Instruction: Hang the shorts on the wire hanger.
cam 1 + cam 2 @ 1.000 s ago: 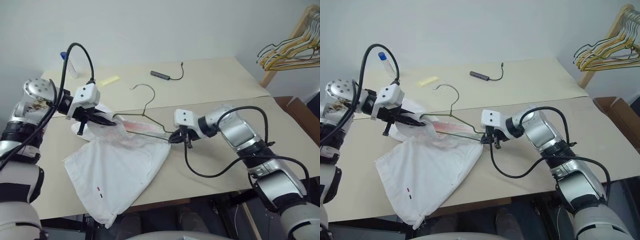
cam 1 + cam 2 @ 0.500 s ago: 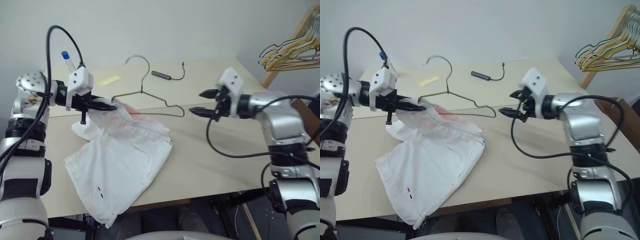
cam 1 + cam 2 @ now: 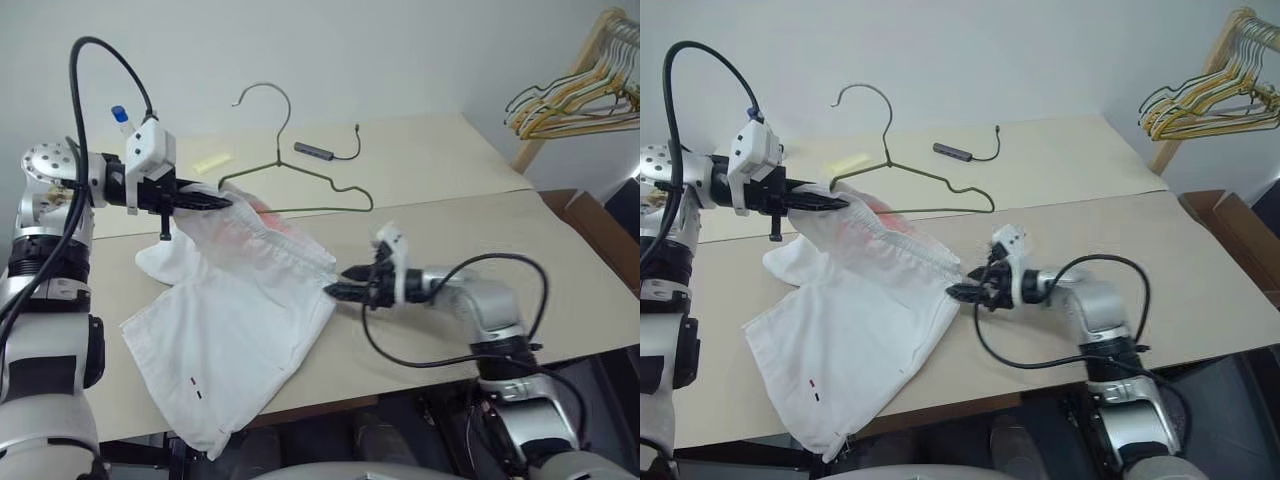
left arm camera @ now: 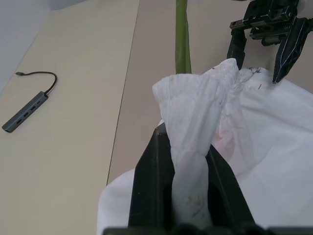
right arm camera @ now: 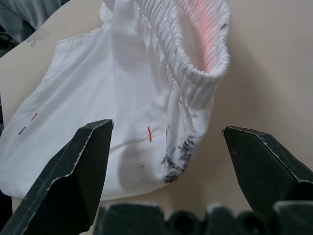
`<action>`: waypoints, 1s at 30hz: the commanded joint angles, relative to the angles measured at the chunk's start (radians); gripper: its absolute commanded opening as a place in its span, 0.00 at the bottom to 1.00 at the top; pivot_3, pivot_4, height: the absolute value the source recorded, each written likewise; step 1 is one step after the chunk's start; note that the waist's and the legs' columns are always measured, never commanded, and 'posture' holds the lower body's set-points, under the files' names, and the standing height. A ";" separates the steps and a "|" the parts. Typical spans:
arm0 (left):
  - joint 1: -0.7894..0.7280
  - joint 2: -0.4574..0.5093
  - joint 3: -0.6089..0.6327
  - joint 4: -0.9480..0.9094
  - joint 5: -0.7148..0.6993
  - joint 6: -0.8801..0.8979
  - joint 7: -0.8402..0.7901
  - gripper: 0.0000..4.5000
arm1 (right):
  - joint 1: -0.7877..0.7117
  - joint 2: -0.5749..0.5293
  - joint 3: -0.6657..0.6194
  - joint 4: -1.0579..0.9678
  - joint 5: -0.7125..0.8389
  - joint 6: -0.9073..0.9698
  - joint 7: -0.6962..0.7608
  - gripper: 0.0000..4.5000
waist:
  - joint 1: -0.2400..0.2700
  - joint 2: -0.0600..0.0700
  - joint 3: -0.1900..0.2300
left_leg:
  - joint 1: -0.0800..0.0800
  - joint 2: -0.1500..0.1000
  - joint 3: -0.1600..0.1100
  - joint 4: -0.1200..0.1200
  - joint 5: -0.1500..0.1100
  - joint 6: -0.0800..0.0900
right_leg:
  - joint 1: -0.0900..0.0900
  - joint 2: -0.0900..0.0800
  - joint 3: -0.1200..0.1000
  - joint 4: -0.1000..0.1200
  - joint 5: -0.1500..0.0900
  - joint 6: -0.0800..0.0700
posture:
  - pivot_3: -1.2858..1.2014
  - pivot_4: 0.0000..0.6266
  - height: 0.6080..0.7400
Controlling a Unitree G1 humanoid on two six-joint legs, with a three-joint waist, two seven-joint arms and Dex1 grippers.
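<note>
I expect the wire hanger [image 3: 279, 163] to move along inside the shorts when I carry the shorts by the waistband, because one corner goes into the gathered waistband [image 3: 224, 185].
The white shorts [image 3: 240, 320] lie spread on the table, with the gathered waistband [image 5: 195, 73] lifted at one end. My left gripper [image 3: 222, 201] is shut on that raised end [image 4: 190, 122]. The wire hanger [image 3: 278, 160] stands tilted up behind the shorts, hook [image 3: 862, 88] uppermost. Its left corner runs into the cloth by the left fingers; whether they pinch the wire too is hidden. My right gripper [image 3: 332, 291] lies low on the table at the waistband's other end. It is open [image 5: 166, 127], with the cloth just ahead of its fingertips.
Behind the hanger are a grey USB hub with a cable [image 3: 315, 150], a yellow slip [image 3: 212, 162] and a blue-capped bottle [image 3: 122, 118]. A bundle of yellow and dark hangers [image 3: 570, 90] hangs at the far right, above a cardboard box [image 3: 590, 215]. The table's front edge [image 3: 400, 385] is close.
My right gripper let go of the hanger, opened, swung out to the right, then dropped to the waistband's right end. The left gripper rose a little with the cloth, and the hanger tipped upright.
</note>
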 commanded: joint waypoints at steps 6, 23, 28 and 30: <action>0.018 0.022 0.051 -0.072 -0.008 0.031 0.018 0.00 | -0.059 0.011 -0.016 0.090 0.013 -0.035 -0.018 0.45 | 0.002 -0.001 0.000 | 0.000 0.000 -0.001 0.000 0.000 0.000 | 0.000 0.000 -0.001 0.000 0.000 0.000 | 0.54 0.00 1.00; 0.091 0.055 0.105 -0.168 -0.056 0.043 -0.037 0.00 | -0.103 -0.202 -0.122 0.146 0.016 -0.072 0.012 0.01 | 0.018 -0.001 0.000 | 0.000 0.000 -0.001 0.000 0.000 0.000 | 0.000 0.000 0.000 0.000 0.000 0.000 | 0.54 0.00 1.00; 0.103 0.055 0.100 -0.185 -0.050 0.037 -0.033 0.00 | -0.116 -0.265 -0.166 0.208 0.024 -0.100 0.030 0.01 | 0.019 -0.001 0.000 | 0.000 0.000 -0.001 0.000 0.000 0.000 | 0.001 0.000 0.000 0.000 0.000 0.000 | 0.54 0.00 1.00; 0.107 0.055 0.094 -0.177 -0.041 0.038 -0.030 0.00 | -0.115 -0.275 -0.175 0.204 0.031 -0.101 0.031 0.01 | 0.019 -0.001 0.000 | 0.000 0.000 -0.001 0.000 0.000 0.000 | 0.000 0.000 0.000 0.000 0.000 0.000 | 0.53 0.00 1.00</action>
